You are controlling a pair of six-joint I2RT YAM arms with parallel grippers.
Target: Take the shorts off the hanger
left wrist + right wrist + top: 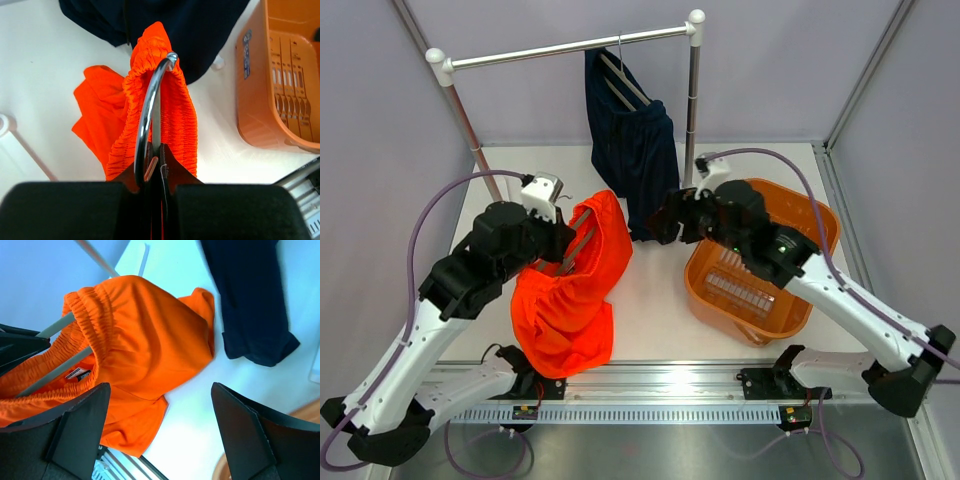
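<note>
The orange shorts (565,315) will slip off and hang limp when I pull with my right gripper, because the hanger's bars (577,250) run loosely inside their open waistband.
Orange shorts (570,290) hang on a metal hanger (150,105) that my left gripper (558,240) is shut on, held above the table at centre left. The elastic waistband (172,95) is around the hanger's straight arms; the legs trail down to the table. In the right wrist view the shorts (145,345) fill the upper left, with the hanger bar (60,367) through the waistband. My right gripper (665,222) is open and empty, just right of the shorts, not touching them.
Navy shorts (632,140) hang on another hanger from the clothes rail (570,45) at the back. An orange basket (765,260) sits at right under my right arm. The rail's posts (692,95) stand behind both grippers.
</note>
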